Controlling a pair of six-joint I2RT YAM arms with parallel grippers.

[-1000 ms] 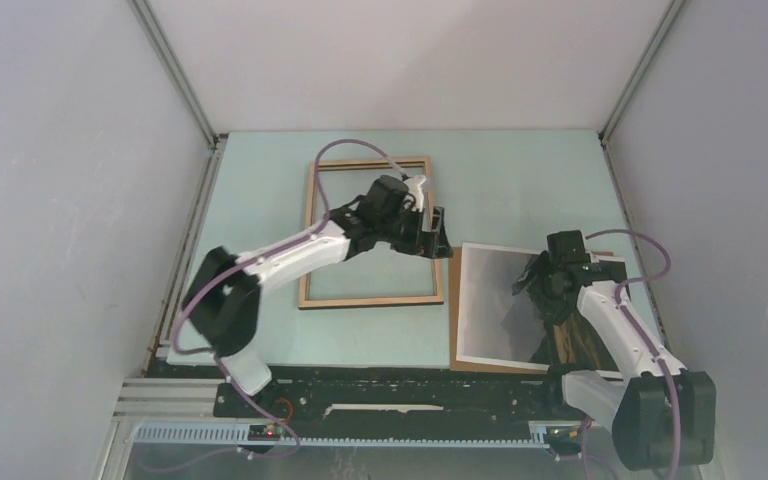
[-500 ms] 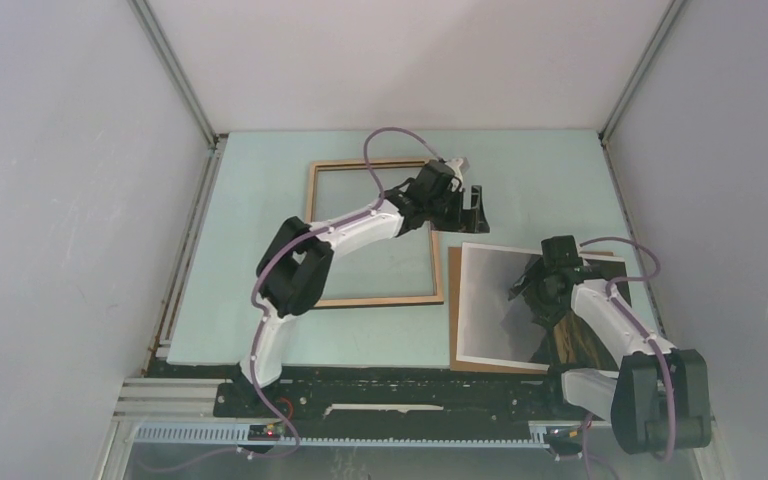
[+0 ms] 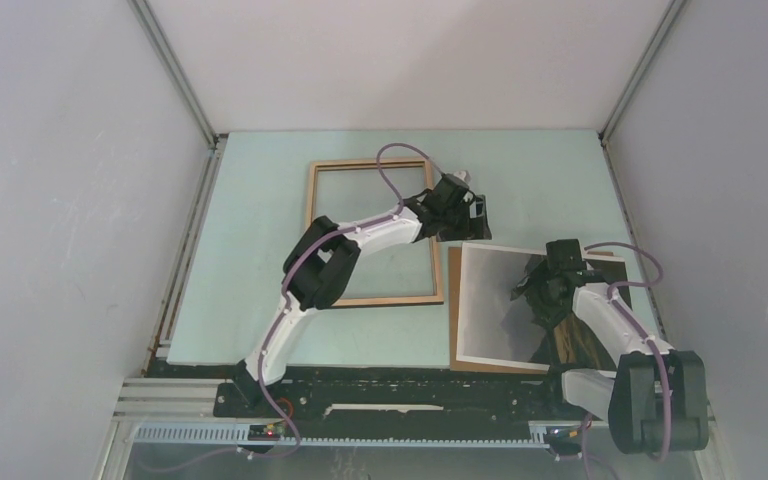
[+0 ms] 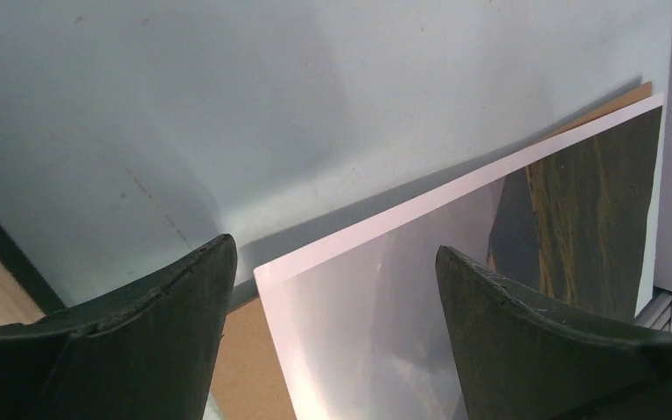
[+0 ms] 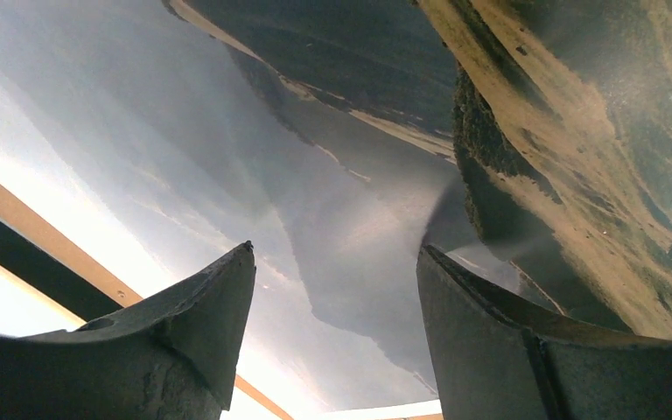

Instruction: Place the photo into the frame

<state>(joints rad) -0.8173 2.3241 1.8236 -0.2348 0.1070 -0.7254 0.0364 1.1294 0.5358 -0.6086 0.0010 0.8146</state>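
The robot's right gripper is above the photo's flat middle [image 5: 337, 271], away from all of the photo's edges, so the left gripper should grip the photo's far corner [image 3: 466, 247] between its fingers and raise the photo.
The frame [image 3: 309, 238], light wood rim up, lies flat at the table's middle. The photo [image 3: 495, 305], a dark mountain landscape with a white border, lies to its right on the brown backing board [image 3: 454, 310]. My left gripper [image 3: 472, 218] is open and empty, hovering over the photo's far left corner [image 4: 267, 269], jaws either side of it. My right gripper [image 3: 532, 290] is open, low over the middle of the photo [image 5: 341, 157]; nothing sits between its jaws.
The backing board also shows under the photo in the left wrist view [image 4: 245, 350]. Grey enclosure walls stand on three sides. The right wall is close to the photo's right edge. A black rail [image 3: 400, 385] runs along the near table edge.
My left arm has swung right from over the frame to the photo's far left corner and lowered. My right gripper has stayed over the photo, shifting only slightly.
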